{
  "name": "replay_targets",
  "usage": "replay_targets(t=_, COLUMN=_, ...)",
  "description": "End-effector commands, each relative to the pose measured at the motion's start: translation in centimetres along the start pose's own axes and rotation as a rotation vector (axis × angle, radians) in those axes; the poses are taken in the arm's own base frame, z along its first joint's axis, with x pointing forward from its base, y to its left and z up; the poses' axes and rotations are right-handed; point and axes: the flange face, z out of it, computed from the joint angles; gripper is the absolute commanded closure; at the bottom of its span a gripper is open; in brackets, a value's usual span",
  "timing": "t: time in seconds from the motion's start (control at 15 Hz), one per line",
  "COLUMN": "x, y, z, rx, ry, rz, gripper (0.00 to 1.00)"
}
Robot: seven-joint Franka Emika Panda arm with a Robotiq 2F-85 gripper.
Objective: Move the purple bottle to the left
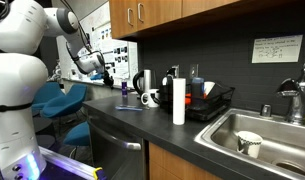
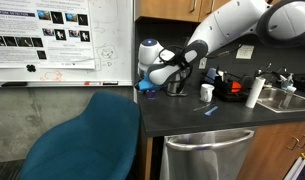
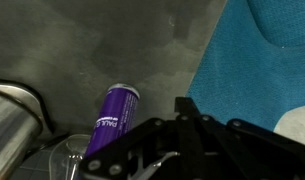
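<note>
My gripper should open its fingers, which are shut at the counter's edge (image 3: 197, 80) by the blue chair, and move over to the purple bottle (image 3: 114, 115) before closing.
The purple bottle (image 3: 114, 115) has white lettering. In the wrist view it stands on the dark counter just left of my gripper (image 3: 187, 104). The black fingers meet at a point, shut and empty, beside the bottle and not around it. In both exterior views the bottle (image 1: 123, 88) (image 2: 144, 86) is at the counter's end near the whiteboard wall, with my gripper (image 1: 108, 72) (image 2: 155, 76) close beside and slightly above it.
A steel kettle (image 1: 142, 80) (image 3: 12, 120), a black-and-white mug (image 1: 150, 98), a white paper-towel roll (image 1: 178, 100) (image 2: 254, 92), a dish rack (image 1: 210, 102) and a sink (image 1: 254, 140) line the counter. A blue chair (image 2: 92, 135) stands below the counter's end.
</note>
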Motion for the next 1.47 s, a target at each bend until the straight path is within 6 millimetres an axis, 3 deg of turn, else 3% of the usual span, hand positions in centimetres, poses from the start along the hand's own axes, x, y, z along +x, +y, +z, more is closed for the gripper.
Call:
replay_targets(t=0.0, x=1.1, y=-0.9, z=1.5, rx=-0.040, ry=0.055, rz=-0.011, gripper=1.00)
replay_targets(t=0.13, x=1.3, y=-1.0, z=2.4, rx=-0.061, ry=0.068, rz=-0.020, gripper=1.00)
replay_targets(t=0.2, x=2.7, y=0.6, z=2.8, rx=-0.072, ry=0.075, rz=-0.022, gripper=1.00)
replay_targets(t=0.47, x=4.7, y=2.3, z=3.7, rx=-0.118, ry=0.100, rz=-0.007, gripper=1.00)
replay_targets(t=0.53, x=4.3, y=2.4, z=3.9, rx=-0.099, ry=0.089, rz=0.007, gripper=0.74)
replay_targets(t=0.6, x=4.3, y=2.4, z=3.9, rx=-0.099, ry=0.089, rz=0.007, gripper=0.98)
replay_targets(t=0.87, x=4.3, y=2.4, z=4.0, rx=-0.100, ry=0.088, rz=0.006, gripper=0.74)
replay_targets(t=1.4, x=4.3, y=2.4, z=4.0, rx=-0.100, ry=0.088, rz=0.006, gripper=0.74)
